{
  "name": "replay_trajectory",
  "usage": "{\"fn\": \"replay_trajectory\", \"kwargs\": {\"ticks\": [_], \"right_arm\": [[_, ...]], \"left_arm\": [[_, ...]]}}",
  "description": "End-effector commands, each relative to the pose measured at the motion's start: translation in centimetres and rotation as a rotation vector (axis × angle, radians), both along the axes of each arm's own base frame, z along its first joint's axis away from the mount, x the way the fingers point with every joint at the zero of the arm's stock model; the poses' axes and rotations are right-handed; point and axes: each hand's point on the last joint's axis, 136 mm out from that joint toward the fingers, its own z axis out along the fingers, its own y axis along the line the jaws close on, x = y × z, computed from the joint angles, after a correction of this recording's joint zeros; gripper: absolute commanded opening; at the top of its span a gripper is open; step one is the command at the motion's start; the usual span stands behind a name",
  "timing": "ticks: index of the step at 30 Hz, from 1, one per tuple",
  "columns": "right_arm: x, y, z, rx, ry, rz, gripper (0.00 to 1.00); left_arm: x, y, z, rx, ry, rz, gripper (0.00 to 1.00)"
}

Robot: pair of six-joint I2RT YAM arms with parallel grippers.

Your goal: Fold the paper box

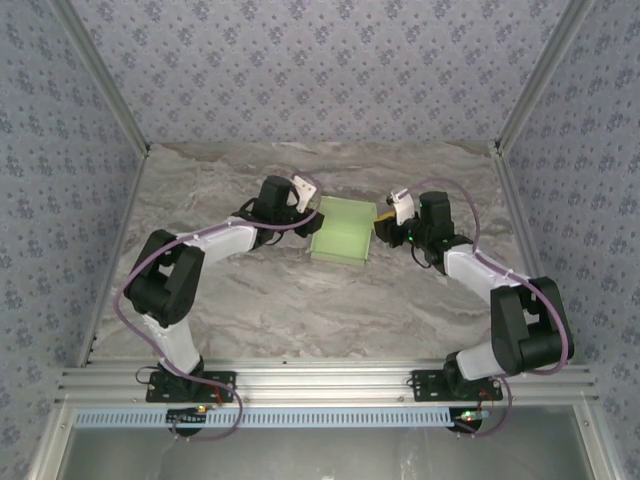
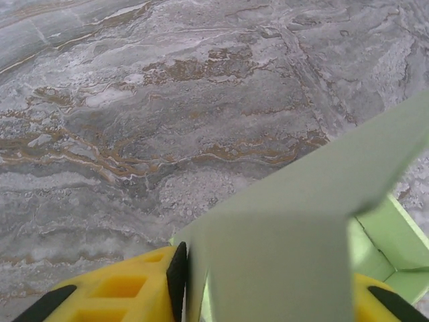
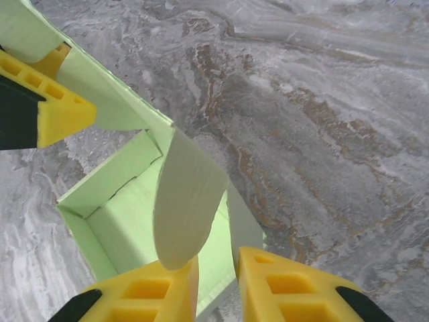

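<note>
The lid's side flap (image 2: 278, 268) sits between my left gripper's fingers, so I should open them and back the gripper clear before the lid comes down over the box.
The paper box (image 1: 340, 238) is pale green, open-topped, and rests on the marble table between my two grippers. My left gripper (image 1: 312, 215) is at its left side. In the left wrist view its fingers (image 2: 134, 288) straddle a raised flap of the box (image 2: 295, 228); the left pad touches the card and the other finger is mostly hidden. My right gripper (image 1: 380, 222) is at the box's right side. In the right wrist view this gripper (image 3: 218, 265) stands narrowly open astride the thin right wall, with a rounded flap (image 3: 188, 201) curling up over its left finger. The left gripper (image 3: 57, 80) shows across the box (image 3: 127, 221).
The marble tabletop (image 1: 300, 300) spreads around the box. Patterned walls enclose the back and both sides. An aluminium rail (image 1: 330, 380) with the arm bases runs along the near edge.
</note>
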Motion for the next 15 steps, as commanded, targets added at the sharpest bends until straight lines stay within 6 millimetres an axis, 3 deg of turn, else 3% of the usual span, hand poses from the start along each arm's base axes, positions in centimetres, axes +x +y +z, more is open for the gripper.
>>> {"fn": "replay_trajectory", "kwargs": {"ticks": [1,9,15], "right_arm": [[-0.3,1.1,0.0,0.009,0.024,0.042,0.22],[-0.8,2.3,-1.6,0.024,0.058,0.031,0.21],[-0.7,1.1,-2.7,0.005,0.088,-0.032,0.19]], "left_arm": [[-0.7,-1.7,0.9,-0.020,0.007,-0.038,0.34],[-2.3,-3.4,0.5,-0.068,0.077,-0.005,0.28],[-2.4,-3.1,-0.8,-0.049,0.109,0.054,0.28]]}}
